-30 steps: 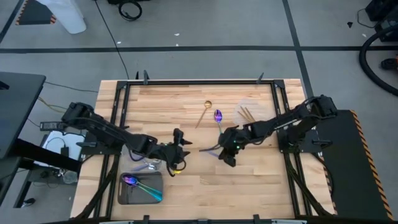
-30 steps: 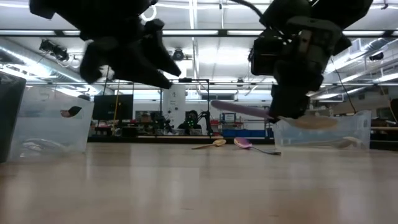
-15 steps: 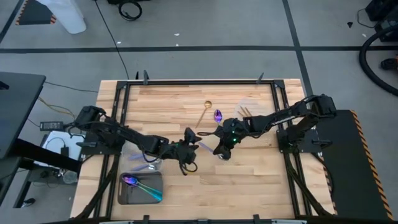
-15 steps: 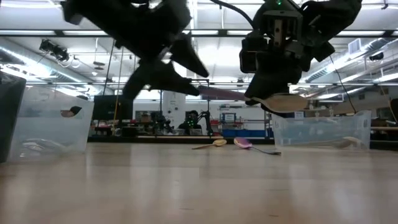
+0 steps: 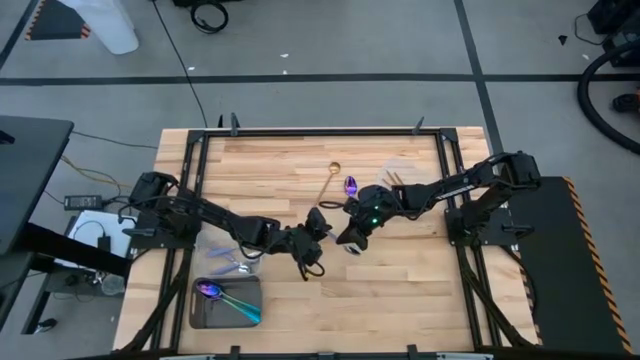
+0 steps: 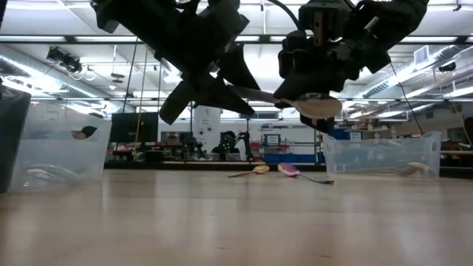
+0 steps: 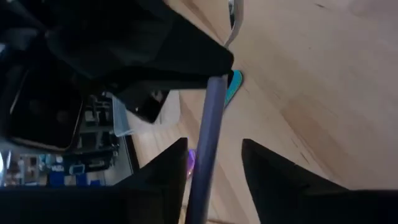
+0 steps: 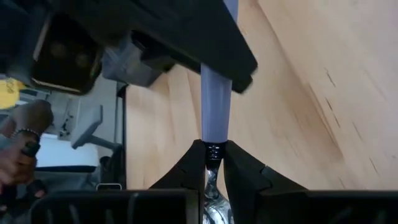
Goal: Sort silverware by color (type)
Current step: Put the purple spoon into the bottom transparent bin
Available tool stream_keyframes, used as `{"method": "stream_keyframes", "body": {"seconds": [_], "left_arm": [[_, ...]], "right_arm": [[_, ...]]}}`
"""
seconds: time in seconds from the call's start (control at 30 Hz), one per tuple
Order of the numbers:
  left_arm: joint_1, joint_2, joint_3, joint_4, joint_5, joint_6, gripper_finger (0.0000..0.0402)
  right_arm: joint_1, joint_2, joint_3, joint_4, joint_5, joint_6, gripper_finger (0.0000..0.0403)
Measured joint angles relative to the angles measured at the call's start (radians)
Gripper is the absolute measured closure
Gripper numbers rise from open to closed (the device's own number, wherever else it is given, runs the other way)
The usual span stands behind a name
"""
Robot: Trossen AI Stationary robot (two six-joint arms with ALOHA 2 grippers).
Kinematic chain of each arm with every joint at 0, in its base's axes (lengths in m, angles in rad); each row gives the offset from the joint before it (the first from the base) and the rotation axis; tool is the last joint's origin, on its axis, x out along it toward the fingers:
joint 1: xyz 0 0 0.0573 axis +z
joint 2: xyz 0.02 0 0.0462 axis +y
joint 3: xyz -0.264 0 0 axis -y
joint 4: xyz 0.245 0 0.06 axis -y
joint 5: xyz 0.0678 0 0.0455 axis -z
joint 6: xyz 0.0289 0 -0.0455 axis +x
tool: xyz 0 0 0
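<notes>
My right gripper is holding the spoon's neck, and the clear tray for silver (image 5: 228,258) is on my left gripper's side, so next my left gripper takes the lavender handle (image 6: 255,94).
My right gripper (image 5: 352,238) is shut on a lavender-handled silver spoon (image 6: 255,94), lifted above the table's middle. The spoon's bowl (image 6: 319,108) sits below the right fingers, and the handle (image 7: 208,130) reaches level toward my left gripper (image 5: 316,232). The left gripper is open, its two fingers standing on either side of the handle's free end. A gold spoon (image 5: 329,180) and a purple spoon (image 5: 351,187) lie flat on the table farther off. Iridescent teal-handled spoons (image 5: 228,297) lie in the dark grey tray. My right gripper pinches the spoon between its two fingers (image 8: 194,163) at the neck (image 8: 213,151), where the lavender handle meets the bowl. The fingers lie across the spoon. The spoon is lifted clear and roughly level. My left gripper: I cannot tell whether a finger (image 7: 171,165) touches the handle.
A clear tray (image 5: 232,262) with silver pieces sits beside the left arm, the dark grey tray (image 5: 205,312) nearer the near edge. Another clear tray (image 5: 400,178) with gold utensils is at far right. Bare wood spreads along the near side.
My left gripper has moved toward the table's right, nearly level, toward the right gripper, coming around the spoon's handle. My right gripper has carried the spoon upward and a little toward the table's left, the handle staying pointed at the left gripper.
</notes>
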Motion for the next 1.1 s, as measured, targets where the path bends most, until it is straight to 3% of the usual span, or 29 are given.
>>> {"method": "stream_keyframes", "body": {"seconds": [0.4,0.57,0.77,0.93,1.1], "left_arm": [[0.012,0.009,0.000,0.005,0.011,0.030,0.0373],[0.017,0.008,0.001,-0.003,0.045,0.011,0.0373],[0.017,0.008,0.000,-0.047,0.079,-0.042,0.0373],[0.014,0.008,0.000,-0.075,0.099,-0.172,0.0373],[0.010,-0.011,0.000,-0.179,0.126,-0.331,0.0373]], "right_arm": [[0.000,0.000,-0.001,0.036,0.000,0.035,0.0352],[0.007,0.000,-0.001,0.033,0.050,0.009,0.0339],[0.008,-0.001,0.000,0.044,0.064,0.007,0.0279],[-0.005,-0.001,0.000,0.040,0.063,-0.003,0.0230],[-0.042,-0.001,0.000,0.033,0.015,-0.032,0.0206]]}}
